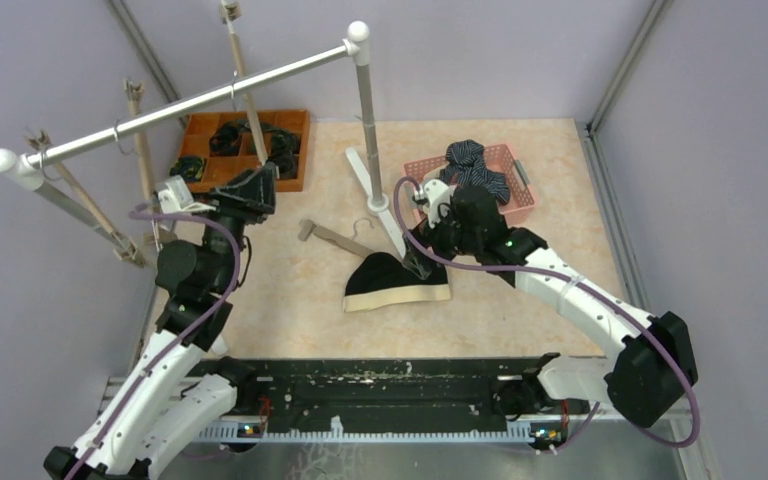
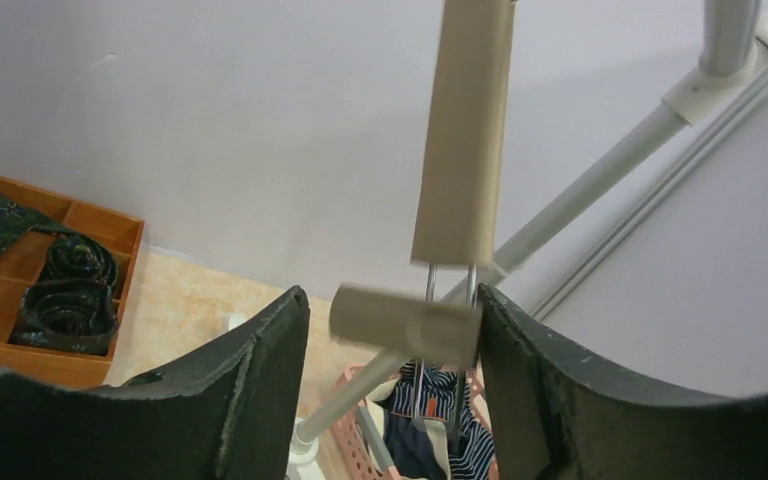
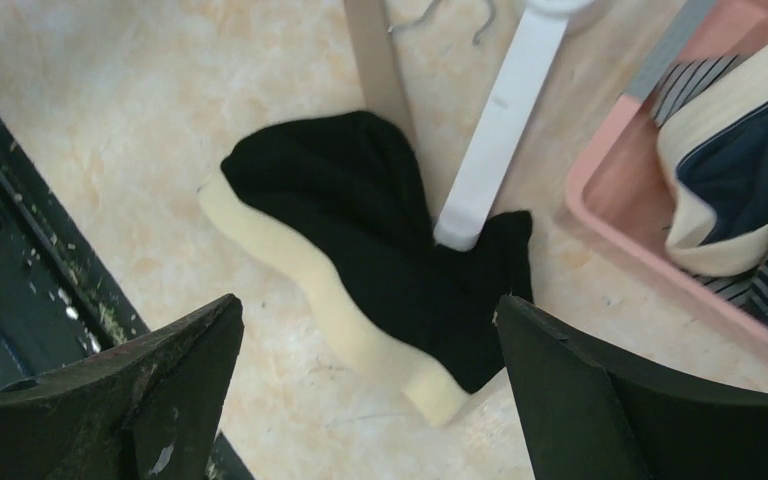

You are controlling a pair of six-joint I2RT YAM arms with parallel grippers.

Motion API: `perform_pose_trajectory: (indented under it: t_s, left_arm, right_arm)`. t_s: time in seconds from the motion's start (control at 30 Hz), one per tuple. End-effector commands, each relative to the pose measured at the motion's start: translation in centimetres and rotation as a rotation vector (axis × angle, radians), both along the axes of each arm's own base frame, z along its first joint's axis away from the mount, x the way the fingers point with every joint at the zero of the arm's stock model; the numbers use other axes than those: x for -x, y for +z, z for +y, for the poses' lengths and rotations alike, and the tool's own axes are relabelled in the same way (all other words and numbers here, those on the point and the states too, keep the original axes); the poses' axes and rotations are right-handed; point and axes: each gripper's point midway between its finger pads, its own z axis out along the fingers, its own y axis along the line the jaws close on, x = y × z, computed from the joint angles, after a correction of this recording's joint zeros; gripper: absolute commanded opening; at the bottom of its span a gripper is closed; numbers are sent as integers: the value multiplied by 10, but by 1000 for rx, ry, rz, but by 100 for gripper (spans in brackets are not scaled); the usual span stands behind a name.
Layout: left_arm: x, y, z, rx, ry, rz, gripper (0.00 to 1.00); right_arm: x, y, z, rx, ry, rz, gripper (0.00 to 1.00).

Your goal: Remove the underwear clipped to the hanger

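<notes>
The black underwear is partly under the white foot of the rack, away from my raised left gripper. Next, my right gripper lifts it into the pink basket.
A black underwear with a beige waistband lies flat on the table, partly under the rack's white foot. My right gripper hovers just above it, open and empty. Navy-striped underwear sits in the pink basket. My left gripper is raised at the lower end of a wooden hanger hanging from the rail. The hanger's beige clip lies between the jaws, against the right finger, with a gap to the left one. No cloth hangs from that clip.
Another wooden hanger lies on the table beside the rack post. More hangers hang from the silver rail at left. An orange compartment tray holds dark rolled socks at the back left.
</notes>
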Motion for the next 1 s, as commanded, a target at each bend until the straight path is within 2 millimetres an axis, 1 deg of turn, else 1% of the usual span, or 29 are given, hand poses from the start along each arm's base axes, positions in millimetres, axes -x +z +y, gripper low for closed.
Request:
perform_pose_trajectory:
  t_s: [0.0,0.07,0.13,0.2,0.3,0.43,0.57,0.7,0.87,0.9,0.97]
  left_arm:
    - [13,-168,-12,-344,-93,411,67]
    - [14,-157,-11,-360,-91,344,72]
    - [13,-149,-8,-374,-72,309,77]
    - [9,-145,-8,-407,-65,295,81]
    - [4,-146,-8,-439,-61,313,84]
    - [0,-154,-10,-450,-65,330,85]
    - [-3,-158,-11,-449,-58,329,85]
    - [-7,-170,-8,-477,-39,366,86]
    - [-18,-193,-8,-536,-21,400,86]
    - [-21,-195,-9,-546,-23,397,86]
    - [-26,-199,-14,-544,-35,402,87]
  right_arm:
    - [14,6,-2,-25,0,5,97]
    - [16,-1,-3,-11,-2,17,97]
    - [15,-5,-4,-3,-8,16,97]
    - [15,-6,-2,-6,-3,18,97]
    - [15,-6,3,-13,12,22,97]
    - [18,-8,12,-21,43,30,97]
    - [17,-14,15,-3,44,33,97]
    - [24,-18,22,-9,93,71,97]
    - [28,-43,28,17,111,125,97]
    - [28,-48,29,28,107,133,97]
    - [20,-58,26,57,58,135,97]
